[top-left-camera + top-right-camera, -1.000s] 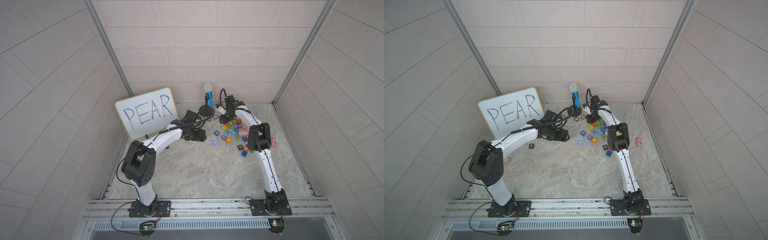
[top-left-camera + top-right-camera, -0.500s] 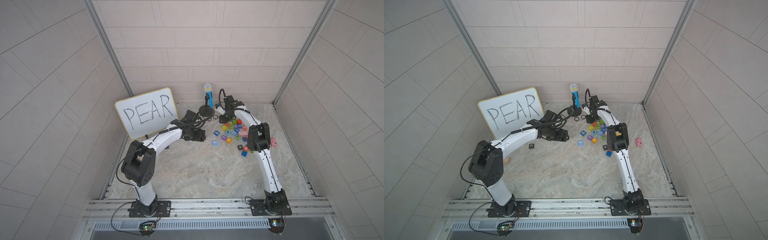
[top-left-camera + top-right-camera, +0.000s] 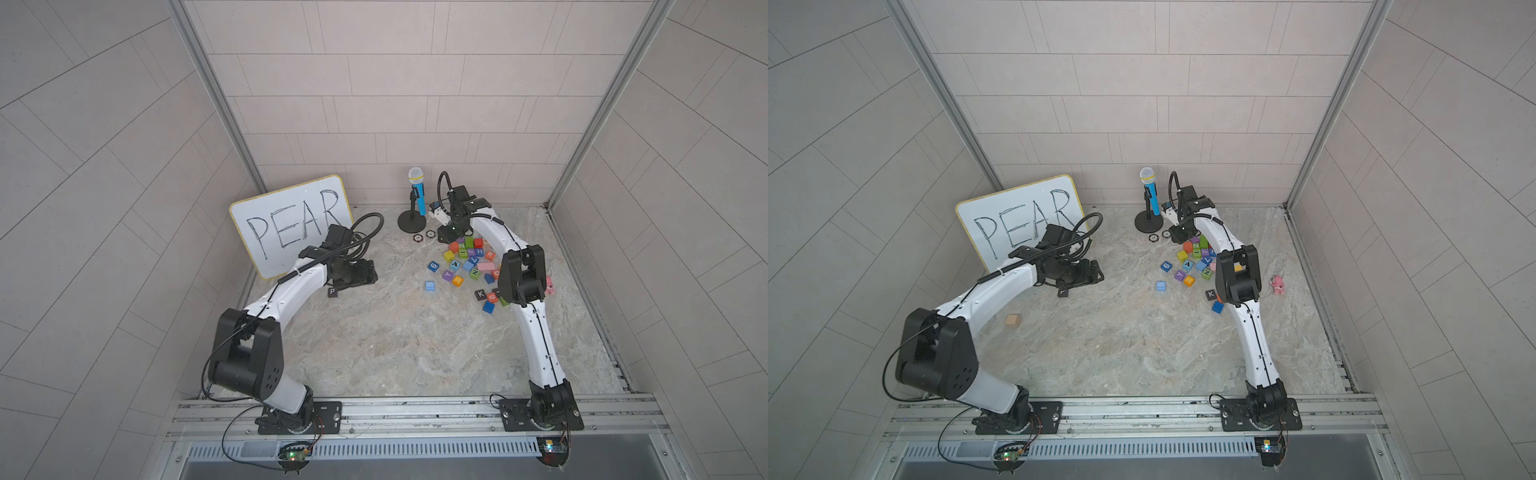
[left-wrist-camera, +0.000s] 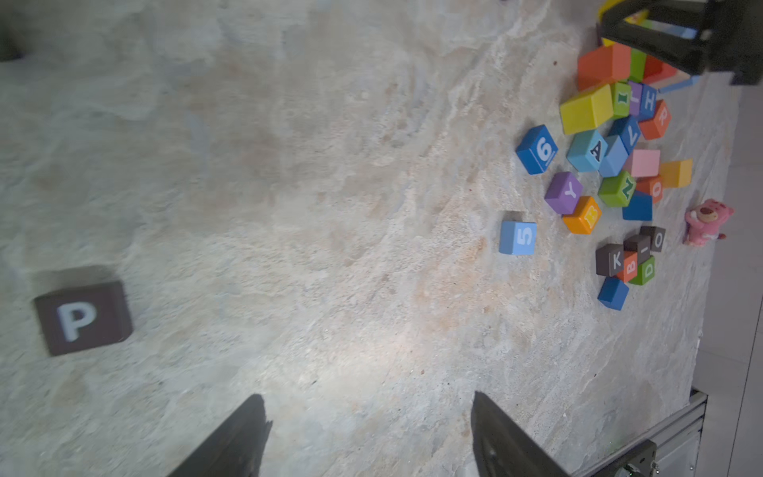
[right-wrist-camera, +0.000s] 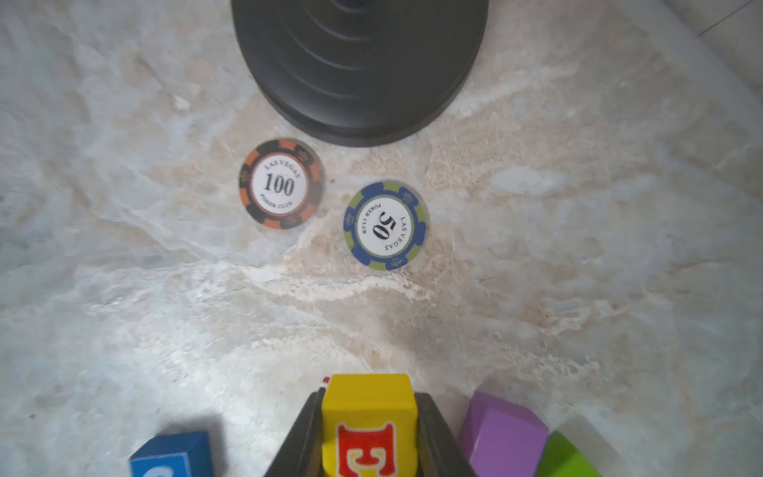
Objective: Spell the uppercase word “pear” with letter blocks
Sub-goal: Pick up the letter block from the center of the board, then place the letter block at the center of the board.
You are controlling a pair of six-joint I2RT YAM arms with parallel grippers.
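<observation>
The yellow E block's letter (image 5: 366, 450) faces up and the spot (image 3: 349, 296) next to the P block is free, so my right gripper should keep moving there and let the block go.
The dark purple P block (image 3: 332, 292) (image 4: 82, 318) lies alone on the floor in front of the whiteboard, just beside my left gripper (image 3: 368, 273) (image 4: 367, 396), which hangs open over bare floor. My right gripper (image 3: 446, 236) (image 5: 368, 396) is shut on the yellow E block (image 5: 367, 425) at the far edge of the block pile, close to the floor. The blue A block (image 3: 456, 264) (image 4: 588, 150) and the orange-red R block (image 3: 490, 254) (image 4: 656, 119) sit in the pile.
A whiteboard (image 3: 291, 224) reading PEAR leans on the left wall. A microphone stand (image 3: 411, 222) and two poker chips (image 5: 280, 183) (image 5: 386, 225) lie just beyond the right gripper. Blue digit cubes 5 (image 3: 430, 285) and 6 (image 3: 433, 266), a pink toy (image 3: 1278, 285) and a wooden block (image 3: 1013, 319) lie around.
The right gripper's jaws have closed the last bit onto the yellow E block. The left arm has shifted left, towards the P block.
</observation>
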